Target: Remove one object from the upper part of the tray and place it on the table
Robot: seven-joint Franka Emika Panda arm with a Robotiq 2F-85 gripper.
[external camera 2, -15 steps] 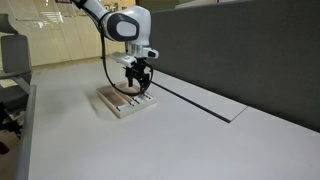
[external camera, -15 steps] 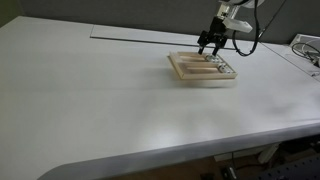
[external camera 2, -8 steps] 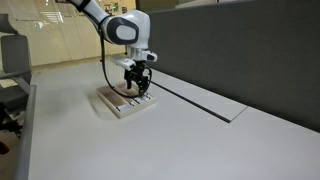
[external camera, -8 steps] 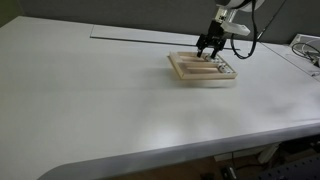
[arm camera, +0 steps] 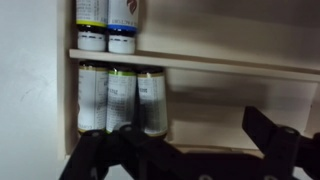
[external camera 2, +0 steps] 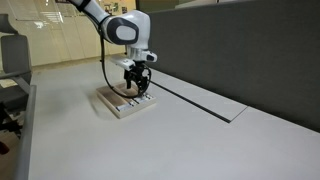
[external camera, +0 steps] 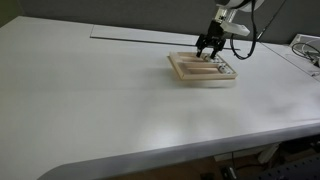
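Note:
The end grey tube (arm camera: 153, 103) has open space (arm camera: 205, 122) along its side, so it should come loose right away when I lift it and leave its neighbours lying.
The pale wooden tray (external camera: 188, 70) lies on the white table (external camera: 100, 95) and shows in both exterior views (external camera 2: 112, 104). My gripper (external camera: 208, 48) hangs just over the tray (external camera 2: 135, 88). In the wrist view the tray's divider (arm camera: 220, 63) separates two tubes (arm camera: 107, 22) in one compartment from three white-labelled tubes (arm camera: 120, 95) in the other. My gripper (arm camera: 198, 135) is open over the bare part of that compartment. One finger is beside the third tube (arm camera: 153, 100). Nothing is held.
A thin dark slot line (external camera: 130, 36) runs along the table behind the tray. A dark partition wall (external camera 2: 250, 50) stands along the table's far side. Equipment (external camera: 306, 50) sits past the table's edge. Wide white tabletop (external camera 2: 190, 145) spreads around the tray.
My gripper has sunk slightly toward the tray and shifted a little. The tray and tubes have not moved.

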